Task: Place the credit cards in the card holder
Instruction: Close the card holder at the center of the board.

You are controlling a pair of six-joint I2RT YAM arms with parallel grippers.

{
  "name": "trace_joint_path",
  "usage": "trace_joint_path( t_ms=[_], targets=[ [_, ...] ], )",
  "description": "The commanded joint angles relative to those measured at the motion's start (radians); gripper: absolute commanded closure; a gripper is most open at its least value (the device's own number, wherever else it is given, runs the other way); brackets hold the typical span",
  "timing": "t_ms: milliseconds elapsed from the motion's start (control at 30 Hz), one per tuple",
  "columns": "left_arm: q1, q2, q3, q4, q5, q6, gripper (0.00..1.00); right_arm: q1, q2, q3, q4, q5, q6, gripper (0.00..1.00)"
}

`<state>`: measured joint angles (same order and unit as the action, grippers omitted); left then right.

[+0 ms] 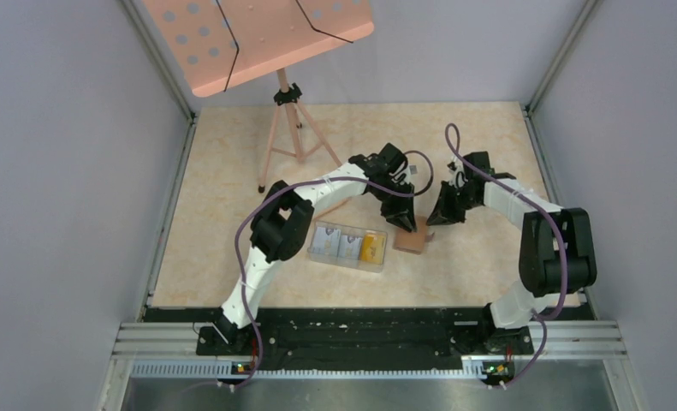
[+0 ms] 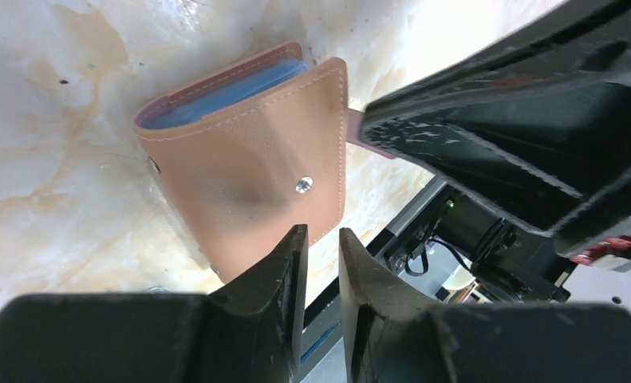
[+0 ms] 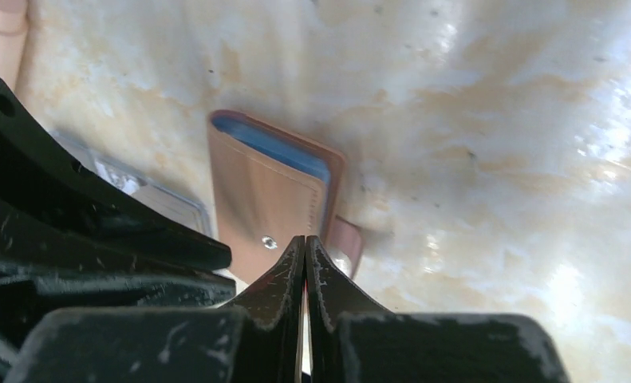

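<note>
The strap (image 3: 347,242) pokes out of the card holder next to the right gripper's closed fingers, so the robot should move back past the strap's end (image 1: 431,237) and fold the strap over.
The brown card holder (image 1: 410,239) lies folded on the table, blue pockets showing at its edge (image 2: 248,152) (image 3: 268,191). The credit cards, pale ones (image 1: 337,243) and a yellow one (image 1: 371,247), sit in a clear tray (image 1: 352,262) to its left. My left gripper (image 1: 400,218) hovers over the holder's far edge, its jaws a narrow gap apart (image 2: 322,239) with nothing between them. My right gripper (image 1: 437,216) is at the holder's right side, tips pressed together (image 3: 305,239). The holder's strap (image 3: 348,243) lies right beside those tips; I cannot tell whether it is pinched.
A pink music stand on a tripod (image 1: 285,111) stands at the back left of the table. Grey walls with metal posts close in the left, right and back. A metal rail (image 1: 369,338) runs along the near edge by the arm bases.
</note>
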<state>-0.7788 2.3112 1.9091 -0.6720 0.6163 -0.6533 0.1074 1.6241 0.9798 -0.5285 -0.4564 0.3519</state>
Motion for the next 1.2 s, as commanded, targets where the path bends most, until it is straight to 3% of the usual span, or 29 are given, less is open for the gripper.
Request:
trace_joint_path(
  t_ms=[0,200,400,567,933,1167],
  targets=[
    [0.004,0.044,0.027,0.014,0.001,-0.005,0.75,-0.026,-0.095,-0.017,-0.038,0.061,-0.002,1.00],
    [0.004,0.111,0.085,-0.060,-0.034,0.003,0.84,-0.028,-0.129,-0.071,-0.086,0.158,0.017,1.00],
    [0.004,0.120,0.090,-0.089,-0.064,0.003,0.90,-0.028,-0.105,-0.123,-0.090,0.120,0.020,1.00],
    [0.001,0.121,0.090,-0.092,-0.064,0.003,0.91,-0.016,-0.096,-0.132,-0.055,0.059,0.024,1.00],
    [0.000,0.120,0.091,-0.095,-0.056,0.011,0.92,-0.061,-0.217,-0.105,-0.058,0.238,0.071,1.00],
    [0.001,0.120,0.093,-0.095,-0.054,0.014,0.92,-0.068,-0.144,-0.164,-0.063,0.233,0.069,1.00]
  ],
)
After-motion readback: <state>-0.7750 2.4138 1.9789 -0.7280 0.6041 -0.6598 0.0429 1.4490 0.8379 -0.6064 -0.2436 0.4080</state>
